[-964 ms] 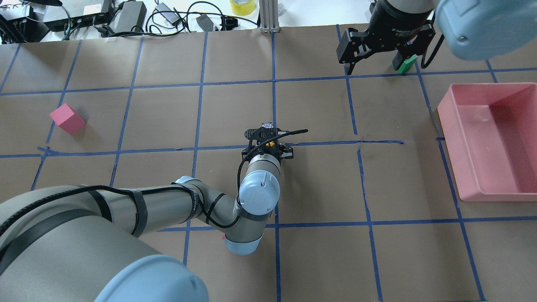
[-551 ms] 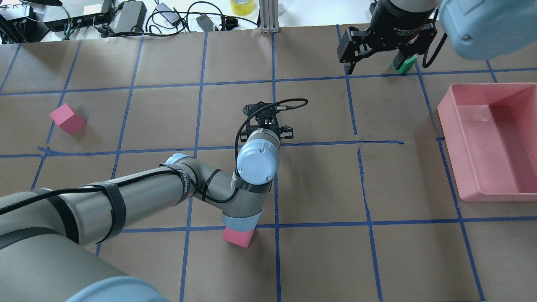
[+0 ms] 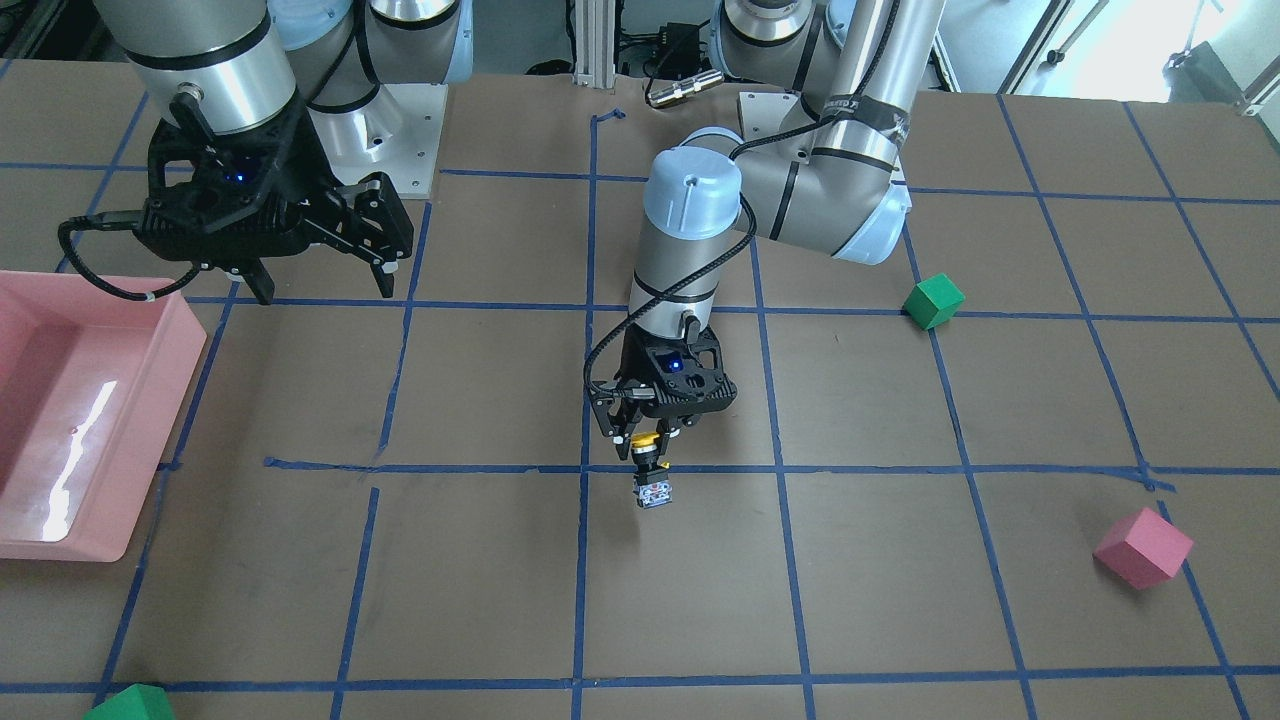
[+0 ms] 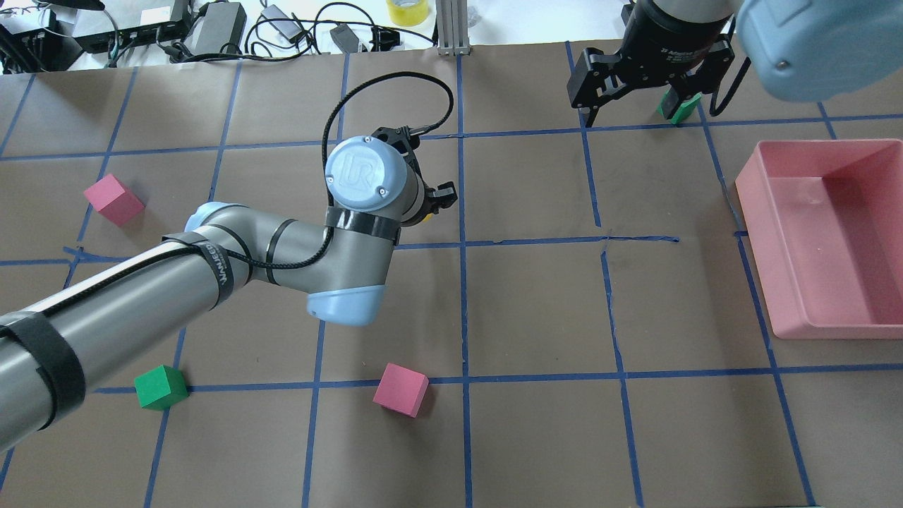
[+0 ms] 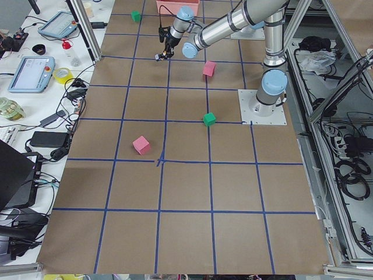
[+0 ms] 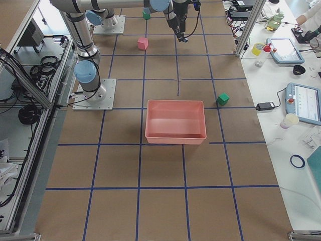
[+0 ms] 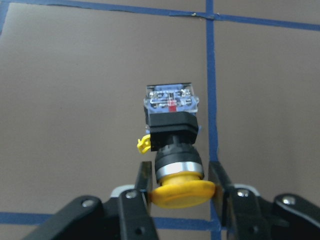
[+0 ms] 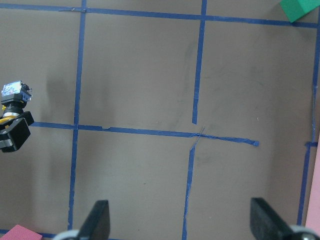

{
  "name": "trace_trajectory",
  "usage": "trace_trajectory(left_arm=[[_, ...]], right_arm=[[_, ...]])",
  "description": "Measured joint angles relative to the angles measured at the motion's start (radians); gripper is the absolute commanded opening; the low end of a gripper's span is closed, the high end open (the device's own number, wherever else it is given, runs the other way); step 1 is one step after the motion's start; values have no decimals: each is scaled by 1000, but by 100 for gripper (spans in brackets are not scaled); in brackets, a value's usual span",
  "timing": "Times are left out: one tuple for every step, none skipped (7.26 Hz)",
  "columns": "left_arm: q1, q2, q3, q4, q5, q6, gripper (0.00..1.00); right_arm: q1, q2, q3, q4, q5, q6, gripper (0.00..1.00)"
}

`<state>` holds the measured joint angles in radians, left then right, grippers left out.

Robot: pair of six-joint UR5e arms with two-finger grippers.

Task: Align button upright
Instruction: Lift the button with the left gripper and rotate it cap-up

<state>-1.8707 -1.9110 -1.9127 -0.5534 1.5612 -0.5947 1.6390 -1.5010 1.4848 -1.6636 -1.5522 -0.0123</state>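
The button's clear base sticks out at a slant from under the yellow cap. My left gripper should tip level and put the base down flat on the blue tape crossing.
The button has a yellow cap, a black body and a clear silvery base. My left gripper is shut on its yellow cap, one finger on each side, with the base pointing away from the camera toward the table. In the front view the button hangs base-down below the left gripper, over a blue tape line near the table's middle. Overhead, the wrist hides the left gripper and only a bit of yellow cap shows. My right gripper is open and empty, far from the button.
A pink tray stands at the right edge. Pink cubes and a green cube lie on the left and front of the brown table. Another green cube sits by the right gripper. Cables lie beyond the far edge.
My left arm has swung away and to the left and risen with the button in its grip, uncovering a pink and a green cube. The right gripper has stayed put.
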Motion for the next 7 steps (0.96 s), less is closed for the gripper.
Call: trace_trajectory(left_arm=[[19,12,65,-155,-71,-99,0],[34,6,128,-263,-145,-207,0],[57,-11,164,-324,-238,-305,0],[94,-38,180,-358,-351,-396,0],[131,-72,190,-386,-458,-478,0],[155,-106,197,-407,-537,-547,0],[165,-132,202,-416,-602,-602,0]], right_arm=[[0,1,-1,-1,-1,0,100],[-2,1,-3,-4,-1,0,100],[-8,2,-7,-7,0,0,100],[-22,3,-8,-8,4,0,100],[-39,2,-9,-8,8,-1,100],[-54,1,-10,-4,11,-1,100],[-60,0,-11,-1,11,-1,100]])
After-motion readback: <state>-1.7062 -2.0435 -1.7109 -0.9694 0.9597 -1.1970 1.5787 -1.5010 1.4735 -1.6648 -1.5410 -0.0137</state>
